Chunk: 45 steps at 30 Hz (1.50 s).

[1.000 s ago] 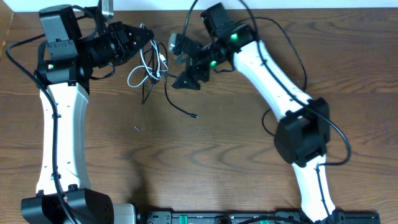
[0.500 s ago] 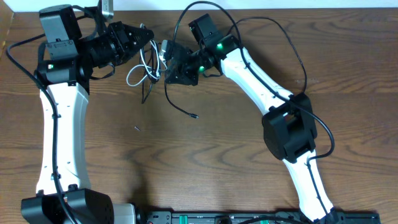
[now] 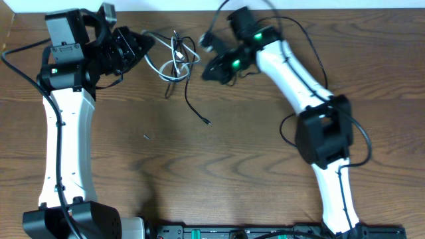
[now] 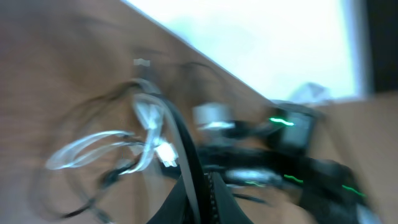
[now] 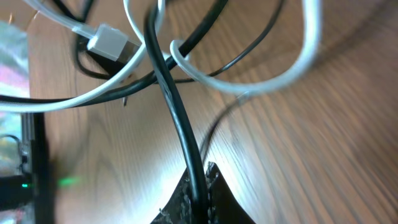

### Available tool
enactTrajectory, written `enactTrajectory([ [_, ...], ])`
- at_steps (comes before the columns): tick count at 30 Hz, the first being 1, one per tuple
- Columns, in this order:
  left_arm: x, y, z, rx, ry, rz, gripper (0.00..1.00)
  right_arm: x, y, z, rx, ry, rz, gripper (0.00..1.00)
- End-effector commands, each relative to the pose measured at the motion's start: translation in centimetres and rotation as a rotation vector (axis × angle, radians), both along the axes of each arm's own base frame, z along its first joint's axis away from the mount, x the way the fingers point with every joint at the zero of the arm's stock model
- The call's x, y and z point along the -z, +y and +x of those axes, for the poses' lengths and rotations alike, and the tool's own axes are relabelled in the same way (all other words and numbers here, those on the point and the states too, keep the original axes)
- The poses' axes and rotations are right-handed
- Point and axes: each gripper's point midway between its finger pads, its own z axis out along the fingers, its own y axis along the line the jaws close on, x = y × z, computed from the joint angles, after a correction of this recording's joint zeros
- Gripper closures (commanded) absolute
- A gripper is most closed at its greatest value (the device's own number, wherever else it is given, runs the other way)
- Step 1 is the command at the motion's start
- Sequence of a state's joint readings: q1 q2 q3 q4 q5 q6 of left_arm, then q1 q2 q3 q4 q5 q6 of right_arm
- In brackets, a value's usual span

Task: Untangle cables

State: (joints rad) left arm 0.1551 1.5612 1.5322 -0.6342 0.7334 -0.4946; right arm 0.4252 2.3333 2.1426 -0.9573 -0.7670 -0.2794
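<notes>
I should now pull the black cable (image 5: 176, 112) away with my right gripper to draw more of that cable out of the knot, because my left gripper is holding the white cable (image 3: 154, 65) by the knot.
The cables (image 3: 174, 58) form a small knot of white and black cords at the back of the wooden table, stretched between both grippers. My left gripper (image 3: 147, 41) is shut on the white cable (image 4: 146, 118), which runs out between its fingers; that view is blurred. My right gripper (image 3: 204, 72) is shut on a black cable (image 5: 168, 93) that rises from its fingers into the knot. A white loop (image 5: 311, 31) and a white plug (image 5: 109, 42) cross over the black cable. One loose black end (image 3: 208, 122) trails toward the table's middle.
The knot lies close to the table's far edge (image 3: 186, 10), by the white wall. A tiny dark speck (image 3: 145, 137) lies on the wood. Thick black arm cables (image 3: 312, 50) arc over the right arm. A black rail (image 3: 265, 232) lines the front edge.
My right gripper has shut on the black cable and drawn back to the right. The knot has shifted up and right and spread out. The left gripper stays shut.
</notes>
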Motion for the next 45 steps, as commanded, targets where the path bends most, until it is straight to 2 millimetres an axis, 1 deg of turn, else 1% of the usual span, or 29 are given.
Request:
enactTrajectory([
  [1,0.8,4.5,0.2,-0.188,0.013,0.238,0.93,-7.3,-2.5,0.0,0.052,-0.091,0.048,0.99],
  [3,1.6,5.1,-0.3,-0.181,0.032,0.296,0.93,-9.1,-3.8,-0.3,0.066,-0.103,0.058,0.99],
  [6,2.2,5.0,-0.9,-0.137,0.046,0.337,0.92,-12.2,-5.7,-0.7,0.082,-0.134,0.096,0.99],
  [9,2.7,4.9,-1.4,-0.116,0.066,0.352,0.92,-14.5,-7.2,-0.8,0.100,-0.163,0.130,0.99],
  [14,3.3,4.8,-2.1,-0.068,0.077,0.390,0.92,-17.6,-10.2,-0.9,0.158,-0.219,0.144,0.99],
  [16,3.6,4.8,-2.3,-0.048,0.081,0.407,0.92,-19.1,-11.8,-1.0,0.190,-0.246,0.147,0.99],
  [20,4.3,5.7,-2.7,-0.072,0.121,0.450,0.92,-22.0,-15.3,-1.1,0.263,-0.314,0.155,0.99],
  [24,4.9,5.9,-2.8,-0.075,0.147,0.462,0.92,-23.8,-18.4,-1.2,0.335,-0.336,0.174,0.99],
  [27,5.4,5.9,-2.9,-0.061,0.157,0.470,0.92,-24.4,-20.8,-0.8,0.401,-0.328,0.181,0.99],
  [31,5.9,5.9,-2.9,-0.045,0.170,0.477,0.92,-24.5,-24.3,-0.2,0.496,-0.304,0.188,0.99],
  [34,6.1,5.9,-2.8,-0.044,0.175,0.477,0.92,-24.2,-26.8,0.2,0.565,-0.292,0.169,0.99],
  [37,6.2,5.9,-2.8,-0.041,0.176,0.479,0.92,-23.3,-29.5,0.8,0.670,-0.272,0.105,0.99],
  [39,6.2,5.9,-2.8,-0.041,0.176,0.478,0.92,-22.8,-30.3,0.7,0.695,-0.258,0.083,0.99],
  [43,6.1,5.2,-2.7,-0.016,0.163,0.472,0.92,-22.6,-30.1,0.5,0.689,-0.243,0.080,0.99],
  [45,5.6,3.5,-2.5,0.077,0.102,0.456,0.92,-22.4,-29.5,0.6,0.676,-0.237,0.081,0.98],
])
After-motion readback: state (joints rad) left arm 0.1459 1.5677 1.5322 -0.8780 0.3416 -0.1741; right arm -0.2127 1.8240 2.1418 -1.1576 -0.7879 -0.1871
